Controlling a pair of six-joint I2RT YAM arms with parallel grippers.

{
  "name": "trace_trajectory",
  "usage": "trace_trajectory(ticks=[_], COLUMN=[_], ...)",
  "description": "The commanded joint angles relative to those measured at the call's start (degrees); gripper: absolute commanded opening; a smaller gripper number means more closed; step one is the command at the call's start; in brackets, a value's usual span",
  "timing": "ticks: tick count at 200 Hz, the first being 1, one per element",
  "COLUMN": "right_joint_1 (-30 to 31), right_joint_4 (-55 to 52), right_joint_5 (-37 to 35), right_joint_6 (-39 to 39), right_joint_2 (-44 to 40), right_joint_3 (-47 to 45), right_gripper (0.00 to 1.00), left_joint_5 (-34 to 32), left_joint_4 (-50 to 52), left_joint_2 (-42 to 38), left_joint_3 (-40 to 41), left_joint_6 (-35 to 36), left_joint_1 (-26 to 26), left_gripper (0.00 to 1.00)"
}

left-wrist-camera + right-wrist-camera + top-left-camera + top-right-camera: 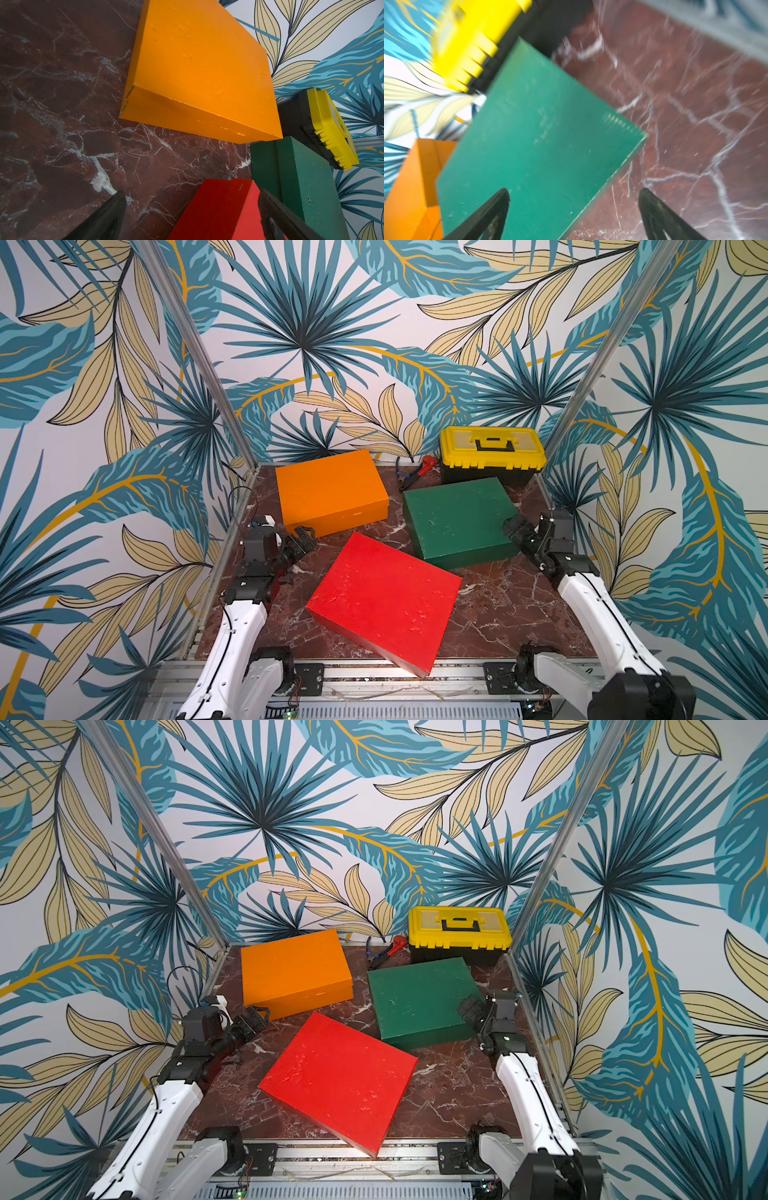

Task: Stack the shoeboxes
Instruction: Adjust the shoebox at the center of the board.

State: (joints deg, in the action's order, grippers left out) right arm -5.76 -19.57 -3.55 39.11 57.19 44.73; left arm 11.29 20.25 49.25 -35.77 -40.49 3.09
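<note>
Next, I need to finish straightening the green shoebox with my right gripper, before it helps my left gripper straighten the red shoebox (449, 579), which lies crooked, its corner over the front edge (420, 669).
Three shoeboxes lie flat and apart on the marble table (503, 605). The orange shoebox (330, 489) (295, 971) is at the back left, the dark green one (457, 518) (415, 1000) at the back right, and the red one (386, 601) (338, 1079) lies turned at the front, with a corner over the table's front edge. My left gripper (305, 537) (192, 193) is open, raised above the table near the orange box's near left corner, with the red box's far corner (226, 199) beyond its fingers. My right gripper (511, 526) (574, 190) is open over the green box's right edge (612, 176).
A yellow-lidded black toolbox (492, 452) stands at the back right, just behind the green box. Red and dark hand tools (415, 472) lie between it and the orange box. Leaf-patterned walls close the table on three sides. Bare marble shows at the front right.
</note>
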Motion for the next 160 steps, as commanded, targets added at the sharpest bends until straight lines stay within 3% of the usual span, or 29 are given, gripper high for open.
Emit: trace_trajectory(ticks=[1, 20, 42, 70, 105, 160], right_joint_1=[-2.71, -5.90, -8.15, -13.09, -13.67, -13.58], right_joint_4=[-1.75, 2.90, 4.89, 13.48, 10.84, 13.34], right_joint_5=[-2.64, 4.88, 7.43, 18.87, 25.89, 28.24], right_joint_6=[-4.02, -5.64, -6.98, -6.69, -7.12, -1.20], right_joint_2=[-1.88, 2.16, 10.05, 17.84, 28.77, 29.97], right_joint_3=[0.06, 0.93, 4.64, 6.07, 11.00, 8.98], right_gripper=[0.99, 0.99, 0.98, 0.99, 0.98, 0.97], left_joint_5=[1.22, 2.11, -2.18, -2.52, -0.81, -0.48], left_joint_4=[1.05, 1.91, 5.86, 6.53, 6.82, 6.99], left_joint_2=[-0.07, -0.78, -3.17, -5.32, -4.32, -0.87], left_joint_3=[-2.82, -2.55, -1.46, -0.47, -1.82, -3.67], left_joint_6=[0.47, 1.80, 2.39, 3.46, 3.23, 3.14], left_joint_1=[0.33, 0.33, 0.33, 0.33, 0.33, 0.33], left_gripper=[1.00, 1.00, 1.00, 1.00, 1.00, 1.00])
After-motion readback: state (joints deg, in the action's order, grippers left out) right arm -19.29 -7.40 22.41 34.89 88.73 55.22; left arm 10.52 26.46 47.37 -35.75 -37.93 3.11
